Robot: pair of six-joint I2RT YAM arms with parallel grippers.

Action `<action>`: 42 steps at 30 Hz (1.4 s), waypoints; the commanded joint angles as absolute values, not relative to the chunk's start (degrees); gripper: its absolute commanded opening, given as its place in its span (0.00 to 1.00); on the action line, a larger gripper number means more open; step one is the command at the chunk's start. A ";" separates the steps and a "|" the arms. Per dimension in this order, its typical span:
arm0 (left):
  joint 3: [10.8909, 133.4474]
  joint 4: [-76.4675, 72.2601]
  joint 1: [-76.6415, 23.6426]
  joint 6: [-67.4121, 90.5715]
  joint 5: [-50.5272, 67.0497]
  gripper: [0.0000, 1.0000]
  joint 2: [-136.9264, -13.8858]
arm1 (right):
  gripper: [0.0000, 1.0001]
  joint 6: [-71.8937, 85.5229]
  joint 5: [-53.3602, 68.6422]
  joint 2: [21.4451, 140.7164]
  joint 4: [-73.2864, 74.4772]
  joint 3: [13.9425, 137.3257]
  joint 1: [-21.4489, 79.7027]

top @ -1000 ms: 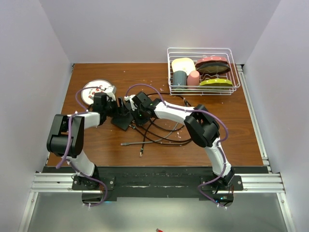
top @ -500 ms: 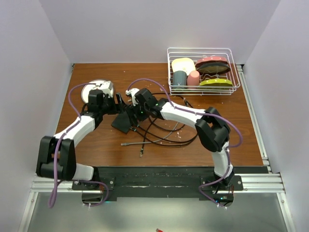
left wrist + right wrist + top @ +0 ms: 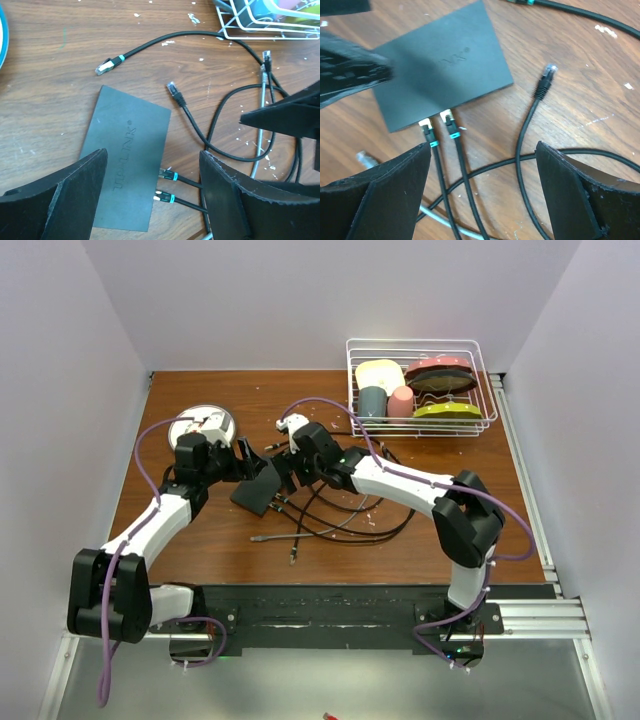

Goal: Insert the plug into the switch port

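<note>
The cable (image 3: 522, 133) behind the loose plug (image 3: 546, 78) keeps a smooth curve, so the plug will go on pointing straight out when the robot lifts the cable.
The switch (image 3: 256, 490) (image 3: 125, 160) (image 3: 445, 65) lies flat on the wooden table, a matte-black box. Two black plugs with teal bands (image 3: 167, 174) (image 3: 162, 197) (image 3: 426, 126) (image 3: 448, 120) meet its long edge side by side; how deep they sit I cannot tell. My left gripper (image 3: 243, 466) (image 3: 152, 156) hangs open over the switch and these plugs. Above their cables my right gripper (image 3: 285, 477) (image 3: 483, 147) is open, holding nothing. A loose plug (image 3: 172, 90) (image 3: 547, 75) lies on the wood beside the switch, and another with a teal band (image 3: 107, 66) behind it.
A white wire rack (image 3: 420, 390) (image 3: 260, 30) with dishes stands at the back right. A round white plate (image 3: 200, 425) lies back left. Tangled black cables (image 3: 335, 515) and a grey cable (image 3: 370, 161) spread to the right of the switch. The two grippers' fingers are close together.
My right gripper has opened wide and drawn back a little to the right. The left arm has risen, its gripper opening slightly wider. The switch has stayed put.
</note>
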State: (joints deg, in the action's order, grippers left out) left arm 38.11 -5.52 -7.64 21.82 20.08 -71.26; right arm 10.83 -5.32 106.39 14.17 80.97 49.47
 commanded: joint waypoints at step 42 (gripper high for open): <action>30.32 -26.71 -7.91 32.96 36.73 0.77 -63.72 | 0.00 6.77 10.02 95.10 -1.49 66.72 46.76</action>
State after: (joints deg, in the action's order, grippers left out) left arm 31.70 -17.61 -7.64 28.91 29.43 -65.23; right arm 9.52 1.15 98.70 3.97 70.00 47.09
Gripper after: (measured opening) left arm 0.776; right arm 0.028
